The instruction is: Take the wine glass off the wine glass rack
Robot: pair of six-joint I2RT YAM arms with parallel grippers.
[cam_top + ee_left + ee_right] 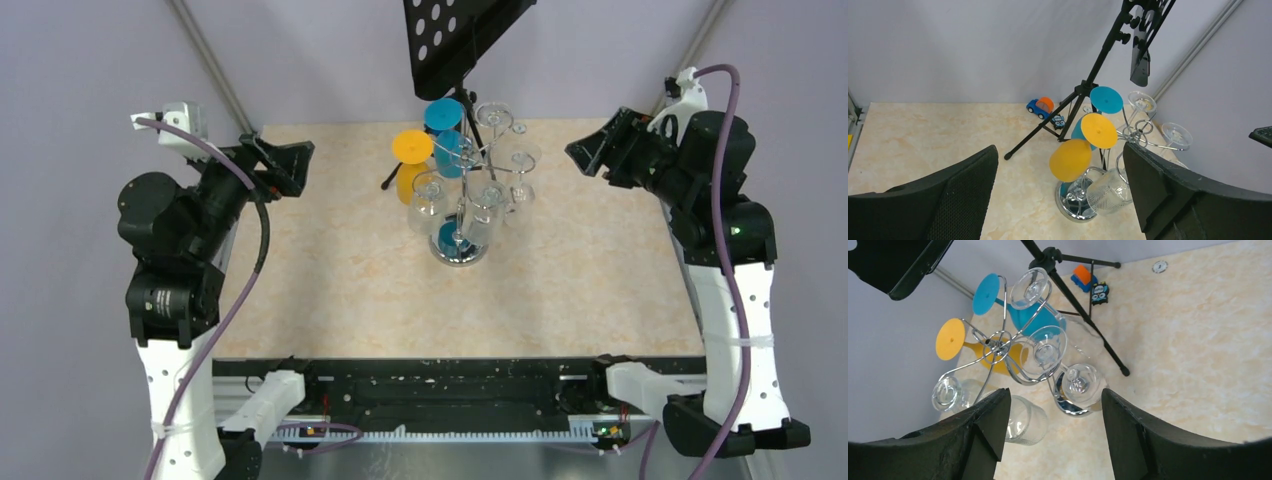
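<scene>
My left gripper should keep going toward the orange glass's foot [412,147], which faces it across clear space as it stands open, until the fingers close on the foot's near rim [396,147].
The chrome wine glass rack [458,252] stands at the middle back of the table, with scrolled arms [472,152] at the top. Several glasses hang upside down from it: an orange one [412,165], a blue one [445,125] and clear ones [428,205]. My left gripper [285,165] is open and empty, raised to the left of the rack. My right gripper [597,150] is open and empty, raised to its right. The left wrist view [1059,150] looks down on the orange glass [1070,160], a clear glass [1108,192] and the rack's base [1073,207]. The right wrist view [1054,395] shows the rack [998,347] and a clear glass [1025,420].
A black tripod stand with a perforated plate [455,40] stands right behind the rack, and one leg [1038,132] reaches out over the table. A small blue and orange toy car [1039,106] and a little dark toy [1058,121] lie at the back edge.
</scene>
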